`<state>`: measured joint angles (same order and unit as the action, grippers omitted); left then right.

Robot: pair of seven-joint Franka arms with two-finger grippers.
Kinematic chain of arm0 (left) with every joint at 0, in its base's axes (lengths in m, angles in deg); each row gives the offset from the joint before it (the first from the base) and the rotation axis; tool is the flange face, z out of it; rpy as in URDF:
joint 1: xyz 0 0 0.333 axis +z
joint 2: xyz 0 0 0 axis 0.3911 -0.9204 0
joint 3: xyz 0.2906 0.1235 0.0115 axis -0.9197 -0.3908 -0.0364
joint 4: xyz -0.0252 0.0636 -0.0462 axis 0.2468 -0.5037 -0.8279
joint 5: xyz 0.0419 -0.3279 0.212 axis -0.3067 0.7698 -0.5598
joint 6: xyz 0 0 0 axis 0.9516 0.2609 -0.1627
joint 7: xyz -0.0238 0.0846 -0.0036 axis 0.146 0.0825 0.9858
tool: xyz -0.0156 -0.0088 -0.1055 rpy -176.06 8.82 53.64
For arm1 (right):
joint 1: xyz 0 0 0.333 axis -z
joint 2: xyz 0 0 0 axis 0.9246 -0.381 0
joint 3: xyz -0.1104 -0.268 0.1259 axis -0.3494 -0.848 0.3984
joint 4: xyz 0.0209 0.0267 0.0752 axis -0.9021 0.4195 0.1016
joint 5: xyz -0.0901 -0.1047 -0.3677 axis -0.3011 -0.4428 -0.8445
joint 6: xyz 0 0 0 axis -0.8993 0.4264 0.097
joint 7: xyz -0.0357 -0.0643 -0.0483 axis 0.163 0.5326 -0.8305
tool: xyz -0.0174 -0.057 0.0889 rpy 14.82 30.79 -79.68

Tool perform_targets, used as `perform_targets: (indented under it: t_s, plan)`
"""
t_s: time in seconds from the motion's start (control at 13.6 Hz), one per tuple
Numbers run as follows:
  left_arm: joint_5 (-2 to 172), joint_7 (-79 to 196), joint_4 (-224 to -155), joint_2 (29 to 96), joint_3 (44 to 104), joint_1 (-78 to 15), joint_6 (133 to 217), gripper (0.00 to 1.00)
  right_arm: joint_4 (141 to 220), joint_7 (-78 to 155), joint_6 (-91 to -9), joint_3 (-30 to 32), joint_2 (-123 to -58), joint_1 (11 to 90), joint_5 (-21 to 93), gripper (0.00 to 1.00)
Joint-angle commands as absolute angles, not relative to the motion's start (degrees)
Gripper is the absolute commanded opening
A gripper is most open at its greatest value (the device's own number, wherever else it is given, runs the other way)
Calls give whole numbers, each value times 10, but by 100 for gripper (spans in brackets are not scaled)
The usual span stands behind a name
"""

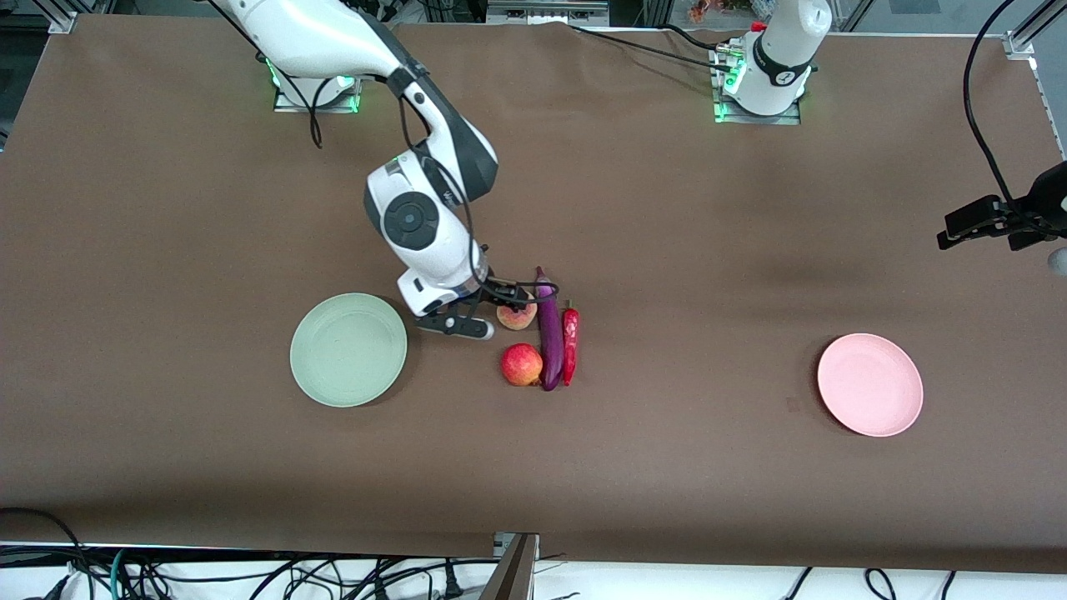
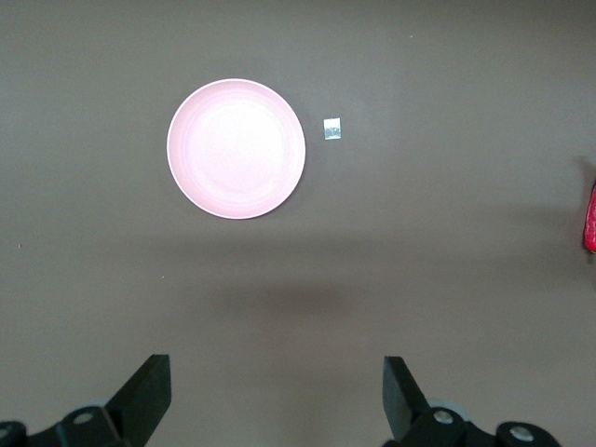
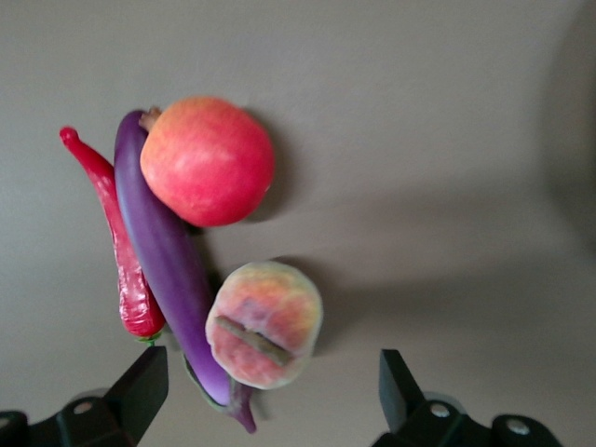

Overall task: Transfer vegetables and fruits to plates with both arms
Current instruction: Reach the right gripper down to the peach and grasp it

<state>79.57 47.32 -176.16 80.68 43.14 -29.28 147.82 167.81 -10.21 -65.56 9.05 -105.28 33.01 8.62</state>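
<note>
The peach is halfway across the open gap of my right gripper and clear of the red fruit. I should keep going down until the fingers are on either side of the peach.
The peach, the red pomegranate-like fruit, the purple eggplant and the red chili lie bunched at mid-table. My right gripper is low and open over the peach, one finger on each side, holding nothing; the eggplant's stem end also lies in the gap. The pale green plate sits toward the right arm's end. The pink plate sits toward the left arm's end. My left gripper, at the edge of the front view, hangs open and empty high above bare table.
A small white tag lies on the brown cloth beside the pink plate. The chili's tip shows at the edge of the left wrist view. My black left gripper juts in at the left arm's end of the table.
</note>
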Motion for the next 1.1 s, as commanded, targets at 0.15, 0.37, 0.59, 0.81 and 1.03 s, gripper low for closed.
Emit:
perform_targets:
  t_s: [0.15, 0.37, 0.59, 0.81, 1.03]
  plan:
    - [791, 474, -1751, 805, 434, -291, 1470, 100, 1666, -124, -698, 82, -1088, 306, 77, 100]
    - [792, 474, -1751, 806, 435, -292, 1470, 100, 1666, -123, -714, 82, -1105, 301, 53, 100]
    - [792, 474, -1752, 806, 435, -291, 1469, 100, 1666, -124, -733, 82, -1121, 299, 40, 100]
    - [792, 474, -1752, 806, 435, -292, 1469, 100, 1666, -124, -750, 82, -1132, 294, 41, 100]
    - [792, 474, -1752, 806, 435, -292, 1468, 100, 1666, -124, -758, 82, -1136, 293, 42, 97]
